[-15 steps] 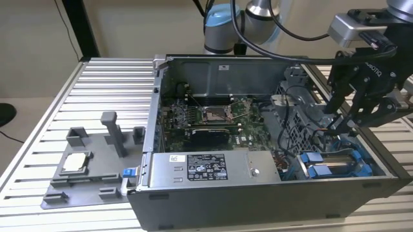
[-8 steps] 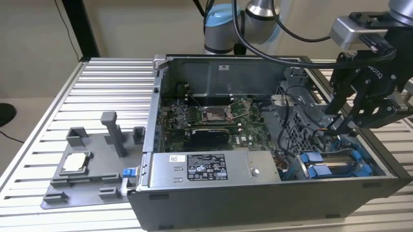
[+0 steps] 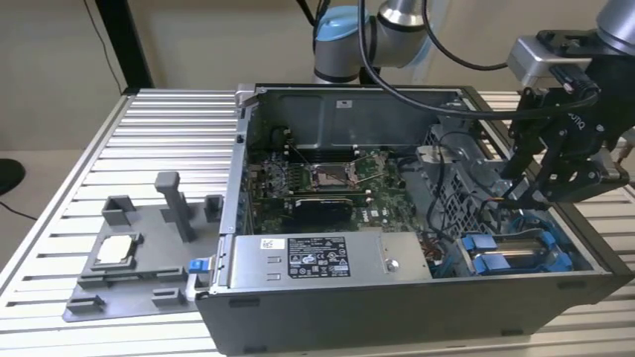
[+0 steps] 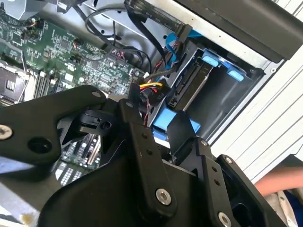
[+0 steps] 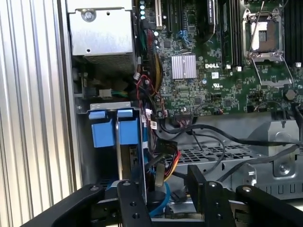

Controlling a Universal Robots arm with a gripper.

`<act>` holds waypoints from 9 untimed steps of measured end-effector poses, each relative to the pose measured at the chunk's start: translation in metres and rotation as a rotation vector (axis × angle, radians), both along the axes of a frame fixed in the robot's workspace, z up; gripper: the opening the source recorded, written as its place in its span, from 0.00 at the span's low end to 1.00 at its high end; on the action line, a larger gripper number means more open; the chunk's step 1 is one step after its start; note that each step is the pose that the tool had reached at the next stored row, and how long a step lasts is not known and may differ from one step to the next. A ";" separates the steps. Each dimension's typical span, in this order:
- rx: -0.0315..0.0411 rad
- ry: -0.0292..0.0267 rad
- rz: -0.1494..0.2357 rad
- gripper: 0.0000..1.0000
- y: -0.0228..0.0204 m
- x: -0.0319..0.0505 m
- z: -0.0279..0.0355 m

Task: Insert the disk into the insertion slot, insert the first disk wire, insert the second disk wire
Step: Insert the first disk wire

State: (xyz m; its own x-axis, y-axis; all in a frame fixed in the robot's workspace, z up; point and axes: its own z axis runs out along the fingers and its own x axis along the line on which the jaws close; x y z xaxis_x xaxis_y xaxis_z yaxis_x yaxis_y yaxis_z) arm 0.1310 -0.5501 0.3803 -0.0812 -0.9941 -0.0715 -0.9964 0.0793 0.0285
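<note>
My gripper is about to push the black wire connector [image 5: 160, 177] in. The red and yellow wires [image 5: 173, 165] curve loosely, so the connector will reach the disk and its wires will bend along with it.
The disk [image 3: 501, 254] lies inside the insertion slot [image 3: 578, 249] at the case's corner on the exterior view's right. Its blue carrier tabs [image 5: 111, 126] stick out at the bay's end. In the second wrist view the disk [image 4: 193, 84] sits edge-on between the grey bay walls [image 4: 236, 101]. My gripper [image 3: 531, 199] hangs just above the disk's connector end, open. Its black fingers [image 5: 129, 191] straddle a black connector [image 5: 161, 165] with yellow, red and black wires [image 4: 149, 88], without touching it. A blue cable [image 5: 163, 202] loops below the connector.
The open case holds a green motherboard [image 3: 328, 178] and a grey power-supply box [image 3: 317, 256] along its near edge. Loose black cables [image 5: 222, 137] cross a perforated metal wall [image 5: 208, 153]. A grey fixture tray [image 3: 139, 256] rests on the slatted table [image 3: 169, 134].
</note>
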 end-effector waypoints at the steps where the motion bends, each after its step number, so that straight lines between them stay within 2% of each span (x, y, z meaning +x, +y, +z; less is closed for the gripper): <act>1: 0.0016 0.0000 -0.002 1.00 -0.0002 0.0007 -0.0009; 5: 0.0079 0.0000 -0.009 1.00 -0.0009 0.0047 -0.0041; 9: 0.0128 0.0000 -0.018 1.00 -0.0043 0.0051 -0.0061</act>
